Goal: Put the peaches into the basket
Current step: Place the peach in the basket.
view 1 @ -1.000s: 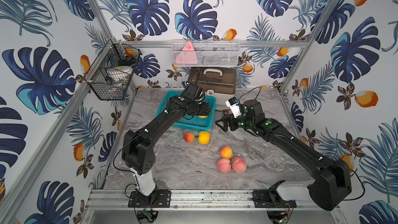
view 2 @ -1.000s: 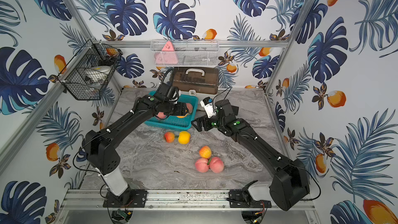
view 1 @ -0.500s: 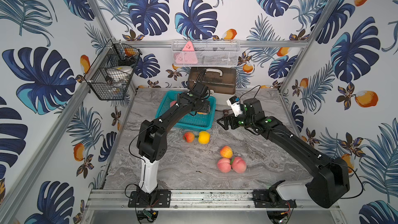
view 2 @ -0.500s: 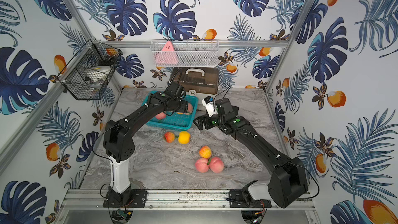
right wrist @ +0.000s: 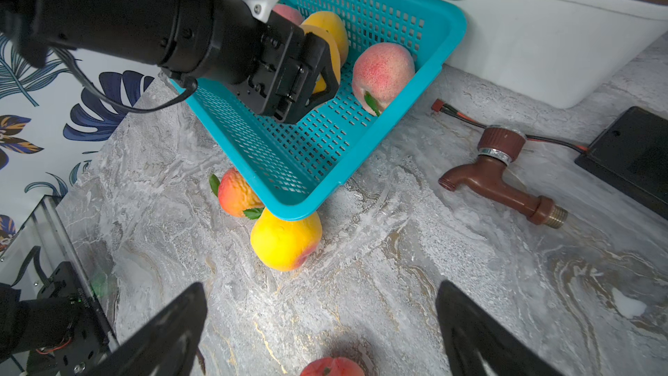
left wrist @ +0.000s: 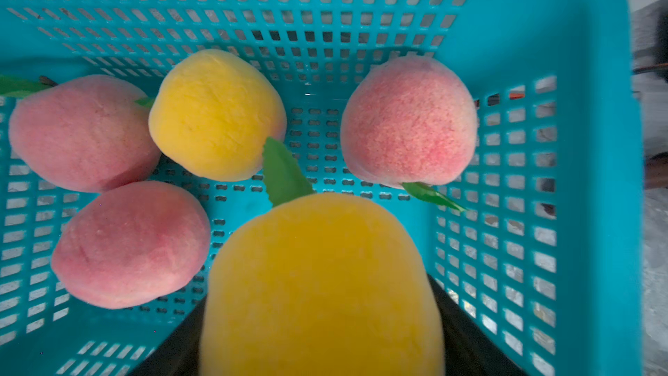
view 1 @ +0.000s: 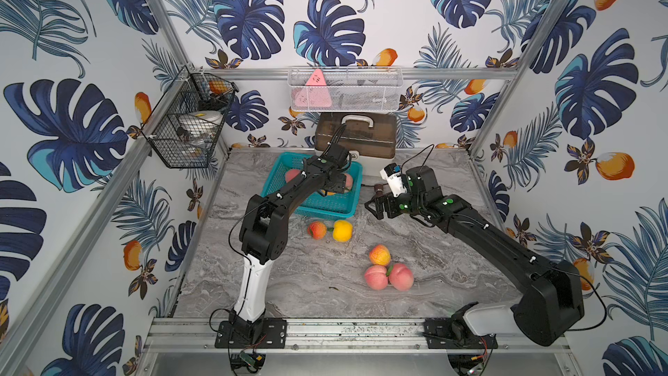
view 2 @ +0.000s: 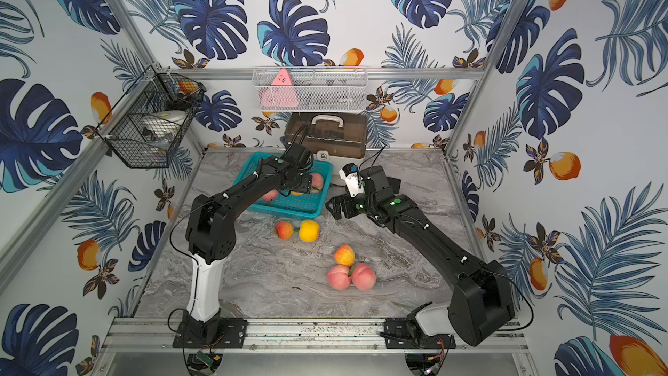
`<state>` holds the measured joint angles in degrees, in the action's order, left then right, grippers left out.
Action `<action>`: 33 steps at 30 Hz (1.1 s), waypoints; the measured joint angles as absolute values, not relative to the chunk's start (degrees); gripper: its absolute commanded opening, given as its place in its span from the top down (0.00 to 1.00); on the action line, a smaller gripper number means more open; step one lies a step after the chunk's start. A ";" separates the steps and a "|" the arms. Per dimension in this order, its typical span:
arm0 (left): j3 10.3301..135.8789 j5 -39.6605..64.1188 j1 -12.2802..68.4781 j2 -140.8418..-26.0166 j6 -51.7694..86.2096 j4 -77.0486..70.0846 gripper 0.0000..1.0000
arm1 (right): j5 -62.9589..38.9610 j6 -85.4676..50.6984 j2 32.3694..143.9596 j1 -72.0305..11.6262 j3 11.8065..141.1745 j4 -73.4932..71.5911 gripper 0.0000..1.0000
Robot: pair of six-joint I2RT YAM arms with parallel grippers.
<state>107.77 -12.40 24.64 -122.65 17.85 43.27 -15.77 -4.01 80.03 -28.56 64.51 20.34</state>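
My left gripper should keep lowering its yellow peach, which is over a free part of the teal basket's bottom, until the peach is close to it, and then let go.
My left gripper is shut on a yellow peach and hangs over the teal basket, as the right wrist view also shows. Several peaches lie in the basket: pink ones and a yellow one. On the table in front of it lie an orange-red peach and a yellow peach. Nearer the front are an orange peach and two pink peaches. My right gripper stands open and empty just right of the basket.
A brown case with a white handle stands behind the basket. A brown tap and a black box with a cable lie right of it. A black wire basket and a white mesh basket hang on the walls.
My left arm has swung its elbow right and carried the yellow peach a little further over the basket. The right arm has hardly moved.
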 measured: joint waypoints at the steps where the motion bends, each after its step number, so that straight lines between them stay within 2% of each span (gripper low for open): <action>1: 107.77 -12.40 24.43 -123.00 17.85 43.27 0.37 | -15.79 -4.01 80.29 -28.56 65.06 20.67 0.00; 33: 105.86 -12.47 23.27 -127.17 16.71 42.83 0.34 | -17.04 -4.05 81.54 -28.53 66.32 20.34 0.00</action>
<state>105.86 -12.47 23.27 -127.17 16.71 42.83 -17.04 -4.05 81.54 -28.53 66.32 20.34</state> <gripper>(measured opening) 0.731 0.998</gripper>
